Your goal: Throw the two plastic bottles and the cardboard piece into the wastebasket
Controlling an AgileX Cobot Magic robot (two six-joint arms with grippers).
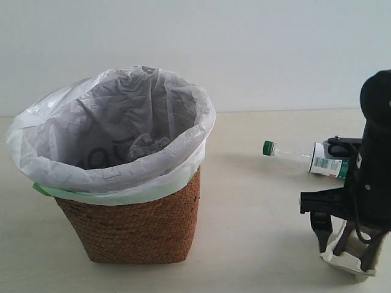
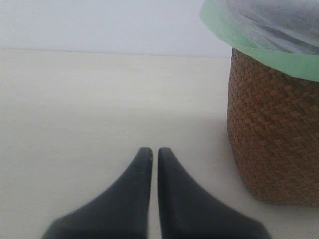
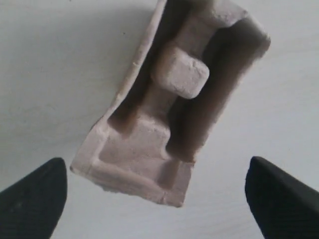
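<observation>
My right gripper will pinch the cardboard piece (image 1: pixel 349 259) inward between its fingers when I lift it, because thin sides (image 3: pixel 132 70) stand around hollow gaps.
The wicker wastebasket (image 1: pixel 134 226) with its white bag stands left of centre; in the left wrist view its woven wall (image 2: pixel 274 129) is close by. The green-capped bottle (image 1: pixel 302 157) lies on its side at the right, partly behind my right arm. My right gripper (image 1: pixel 346 245) hangs open just above the beige cardboard piece (image 1: pixel 344 261). In the right wrist view the cardboard piece (image 3: pixel 169 114) lies between and beyond my right gripper's (image 3: pixel 155 167) spread fingers, untouched. My left gripper (image 2: pixel 155 151) is shut on nothing, well above the table. The red-label bottle is out of view.
The pale table (image 1: pixel 256 207) runs back to a white wall. The bag's green rim (image 2: pixel 259 52) overhangs the basket wall. My right arm (image 1: pixel 372 159) fills the right edge of the exterior view.
</observation>
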